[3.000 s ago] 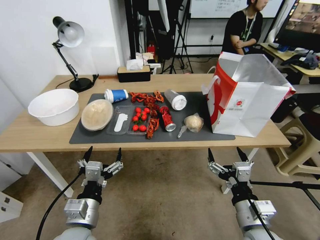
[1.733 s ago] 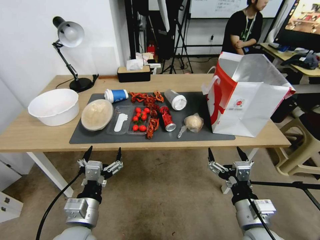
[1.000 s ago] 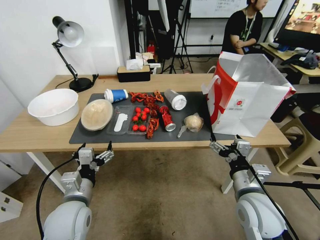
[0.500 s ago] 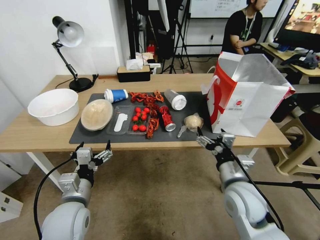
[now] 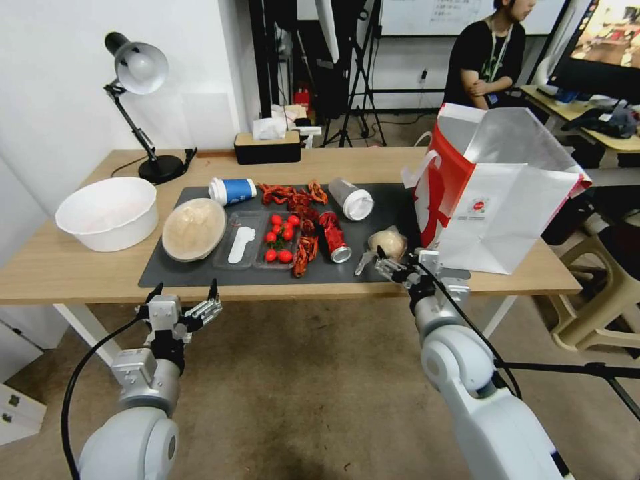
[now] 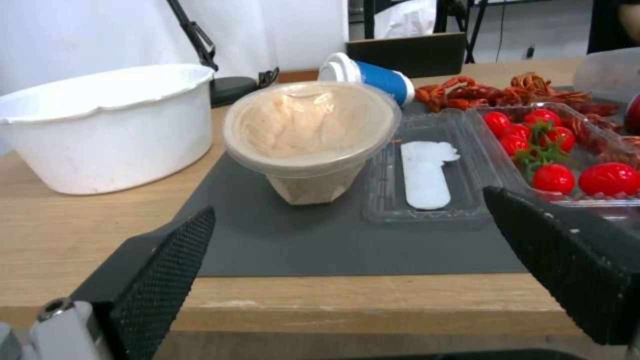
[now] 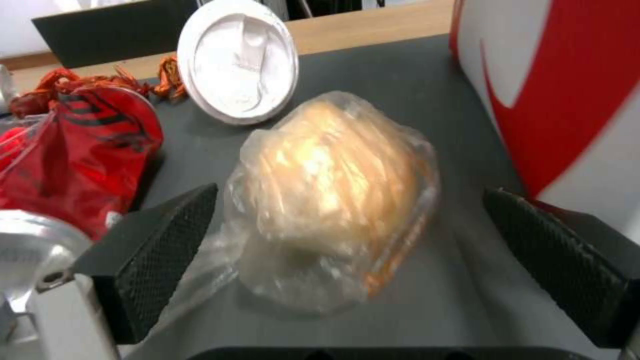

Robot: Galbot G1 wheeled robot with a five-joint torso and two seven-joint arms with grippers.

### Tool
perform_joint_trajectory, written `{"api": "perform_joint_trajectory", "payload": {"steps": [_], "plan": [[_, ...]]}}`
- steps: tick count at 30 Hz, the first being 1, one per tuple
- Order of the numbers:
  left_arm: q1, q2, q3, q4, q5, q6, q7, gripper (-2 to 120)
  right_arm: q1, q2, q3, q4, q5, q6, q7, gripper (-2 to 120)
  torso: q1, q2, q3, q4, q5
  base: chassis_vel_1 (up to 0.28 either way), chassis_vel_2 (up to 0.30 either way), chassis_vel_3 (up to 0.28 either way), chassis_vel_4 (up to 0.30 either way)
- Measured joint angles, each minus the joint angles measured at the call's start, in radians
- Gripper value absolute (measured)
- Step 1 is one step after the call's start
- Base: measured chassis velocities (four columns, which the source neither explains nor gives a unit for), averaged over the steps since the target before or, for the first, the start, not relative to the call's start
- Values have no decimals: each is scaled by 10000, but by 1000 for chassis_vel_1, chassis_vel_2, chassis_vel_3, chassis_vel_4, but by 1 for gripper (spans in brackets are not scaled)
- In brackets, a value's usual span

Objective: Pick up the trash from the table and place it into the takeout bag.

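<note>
I expect the loose wrap to crumple and dangle along when I lift the bun (image 5: 388,243), because a limp tail of clear wrap (image 5: 365,263) trails from it.
On the table's (image 5: 80,273) dark grey mat (image 5: 200,273) lies the trash: a blue paper cup (image 5: 232,191) on its side, a lidded beige bowl (image 5: 193,229), a red can (image 5: 333,236), a clear white-lidded cup (image 5: 351,199) and a wrapped bun (image 5: 388,244). The takeout bag (image 5: 500,213) stands open at the right. My right gripper (image 5: 399,261) is open at the mat's near edge, its fingers on either side of the bun (image 7: 333,195) without touching it. My left gripper (image 5: 185,293) is open just in front of the table's front edge, facing the bowl (image 6: 310,130).
A white basin (image 5: 107,212) sits at the table's left, with a desk lamp (image 5: 140,67) and a tissue box (image 5: 268,147) at the back. A clear tray of tomatoes (image 5: 280,237) and red crayfish shells (image 5: 293,197) lie mid-mat. A stool (image 5: 607,287) stands right.
My right arm has lowered and swung left from in front of the table edge to the bun. The left arm lowered slightly toward the front edge. Both grippers stay open.
</note>
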Motion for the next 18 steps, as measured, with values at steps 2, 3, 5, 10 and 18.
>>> {"api": "perform_joint_trajectory", "payload": {"steps": [2,3,5,10,18], "plan": [[17,-16,-18,0,16,-51,0,100,213,40,-109,-154,55,17,33,100,0,0,-1,-1,1,0,0,0,0],[17,-16,-18,0,16,-51,0,100,213,40,-109,-154,55,17,33,100,0,0,-1,-1,1,0,0,0,0],[20,-27,-23,0,26,-82,0,100,337,61,-160,-233,63,17,74,100,0,0,-1,0,0,0,0,0,0],[-4,-37,-27,26,41,-148,0,100,511,63,-193,-416,64,-31,194,91,0,0,-1,-1,1,0,0,0,0],[-31,-20,-6,126,53,-211,0,100,646,56,-227,-590,121,-114,228,63,0,1,-1,-1,0,0,0,0,0]]}}
